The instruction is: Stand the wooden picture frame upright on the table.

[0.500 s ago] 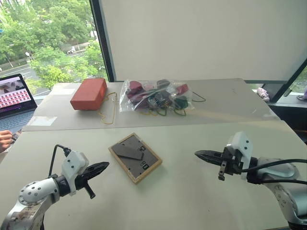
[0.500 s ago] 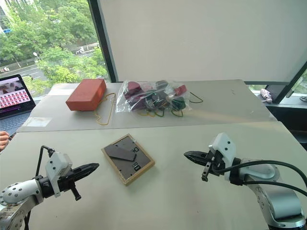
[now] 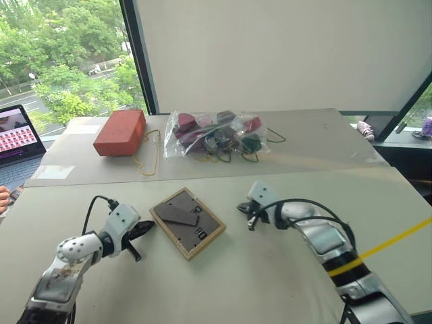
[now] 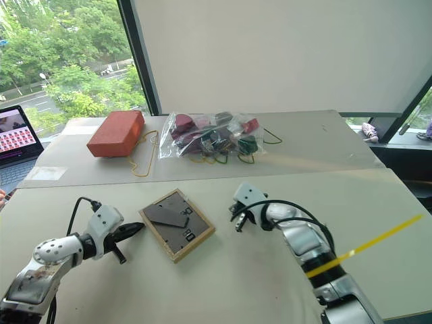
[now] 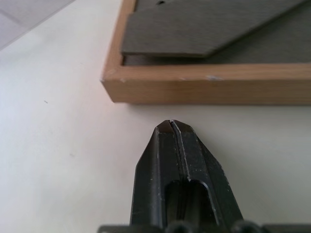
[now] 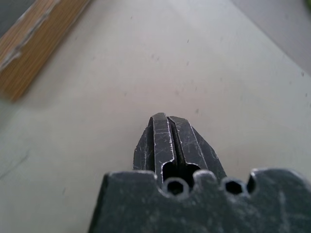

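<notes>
My left gripper should open, turn and clamp the frame's side before I raise the easel leg, as the gripper is shut and the leg lies folded.
The wooden picture frame lies flat on the table, dark grey backing and folded easel leg facing up. My left gripper is shut, its tip just short of the frame's left edge. In the left wrist view the shut fingertips point at the light-wood side with a small gap between. My right gripper is shut too, hovering low a little right of the frame's right corner. The right wrist view shows its closed tip over bare table, with the frame's corner off to one side.
On the farther table stand a red-orange block and a clear bag of mixed items with cords around them. An open laptop and a person's hand are at the far left. A yellow strip crosses the right side.
Both grippers have closed in on the frame: the left one forward toward its left edge, the right one a long way left toward its right corner. The frame has not moved.
</notes>
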You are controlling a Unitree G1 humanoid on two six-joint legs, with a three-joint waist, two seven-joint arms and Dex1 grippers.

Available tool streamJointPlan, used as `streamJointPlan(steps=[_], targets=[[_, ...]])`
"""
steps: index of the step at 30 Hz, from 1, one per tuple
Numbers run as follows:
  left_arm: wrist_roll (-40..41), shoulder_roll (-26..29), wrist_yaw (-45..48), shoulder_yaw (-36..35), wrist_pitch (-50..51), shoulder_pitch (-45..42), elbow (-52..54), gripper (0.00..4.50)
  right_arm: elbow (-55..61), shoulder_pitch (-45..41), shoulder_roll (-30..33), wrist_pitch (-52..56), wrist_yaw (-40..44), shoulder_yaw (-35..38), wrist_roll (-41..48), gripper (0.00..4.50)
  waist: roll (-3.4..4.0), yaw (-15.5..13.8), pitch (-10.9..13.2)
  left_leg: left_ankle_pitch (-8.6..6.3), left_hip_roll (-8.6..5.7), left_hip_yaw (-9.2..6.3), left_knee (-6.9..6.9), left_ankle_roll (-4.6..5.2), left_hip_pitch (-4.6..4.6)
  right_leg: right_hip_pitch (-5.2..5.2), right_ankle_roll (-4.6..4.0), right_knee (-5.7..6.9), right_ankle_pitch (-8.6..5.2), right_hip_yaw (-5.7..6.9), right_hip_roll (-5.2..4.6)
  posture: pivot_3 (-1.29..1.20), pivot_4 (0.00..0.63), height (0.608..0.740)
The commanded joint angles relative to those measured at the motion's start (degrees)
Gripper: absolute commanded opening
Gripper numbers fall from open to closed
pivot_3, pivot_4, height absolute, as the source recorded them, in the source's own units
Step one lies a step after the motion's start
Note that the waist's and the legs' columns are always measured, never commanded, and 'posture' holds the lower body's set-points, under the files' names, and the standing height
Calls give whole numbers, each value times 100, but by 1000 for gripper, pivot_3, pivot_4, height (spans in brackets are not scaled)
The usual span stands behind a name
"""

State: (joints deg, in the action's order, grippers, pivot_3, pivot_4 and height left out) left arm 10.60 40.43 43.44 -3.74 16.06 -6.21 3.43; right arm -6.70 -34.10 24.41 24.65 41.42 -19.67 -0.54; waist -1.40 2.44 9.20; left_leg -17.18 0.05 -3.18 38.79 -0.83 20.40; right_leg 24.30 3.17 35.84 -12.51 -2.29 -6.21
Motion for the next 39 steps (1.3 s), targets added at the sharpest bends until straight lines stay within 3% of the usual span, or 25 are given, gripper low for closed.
streamJointPlan(steps=[1,7,15,22,27,30,33,35,36,39], targets=[[-530,-111,-75,460,-408,-612,-645,0,233,-156,-356,13,7,-346,-191,12,1,-22,0,0,0,-1,0,1,0,1,0,2,0,1,0,0,150,740],[-788,-543,-11,928,-644,-1202,-939,0,1014,135,-360,575,132,-413,-159,12,1,-92,0,4,-5,-11,8,-7,1,-5,1,12,0,8,-2,0,150,740],[-884,-996,169,1374,-611,-1245,-785,0,2121,826,113,1404,-49,-115,-136,12,2,-174,0,3,-8,-8,9,-5,3,-9,3,3,1,7,-5,0,150,740],[-788,-960,207,1304,-472,-1118,-590,0,2174,881,190,1560,-213,-50,-161,12,1,-165,0,3,-8,-9,10,-4,0,-12,4,3,0,7,-5,0,150,740],[-839,-571,228,1108,-453,-664,-99,0,2100,811,195,1546,-220,-61,-136,12,2,-139,0,2,-7,-9,8,-3,-1,-9,4,3,0,6,-4,0,150,740],[-958,-217,124,746,-1486,-318,-121,0,1947,804,242,1438,-220,-85,-176,12,2,-104,0,2,-5,-7,5,-3,-3,-7,3,2,0,5,-4,0,150,740],[-1724,377,-163,807,-3619,-287,-792,935,1894,815,256,1407,-181,-94,-141,0,1,-96,0,2,-2,-7,1,-3,-7,-3,-2,-9,-3,5,-3,0,150,740],[-3420,1099,-1480,1163,-6170,-663,-1913,1644,1877,800,237,1411,-116,-65,-52,0,-5,-121,2,2,-3,-6,2,-3,-8,-5,-3,-14,-4,5,-3,0,150,740],[-4075,1276,-2080,1302,-7062,-904,-2397,1794,1874,796,244,1413,-82,-75,-35,0,-9,-142,3,2,-2,-7,5,-4,-11,-5,-3,-14,-4,7,-2,0,150,740],[-5472,1361,-3624,1786,-8227,-1657,-3565,2848,1877,805,239,1412,-35,-98,-3,0,-4,-165,0,6,-4,-1,1,-9,-14,-8,-5,-22,-3,6,-2,0,150,740]])
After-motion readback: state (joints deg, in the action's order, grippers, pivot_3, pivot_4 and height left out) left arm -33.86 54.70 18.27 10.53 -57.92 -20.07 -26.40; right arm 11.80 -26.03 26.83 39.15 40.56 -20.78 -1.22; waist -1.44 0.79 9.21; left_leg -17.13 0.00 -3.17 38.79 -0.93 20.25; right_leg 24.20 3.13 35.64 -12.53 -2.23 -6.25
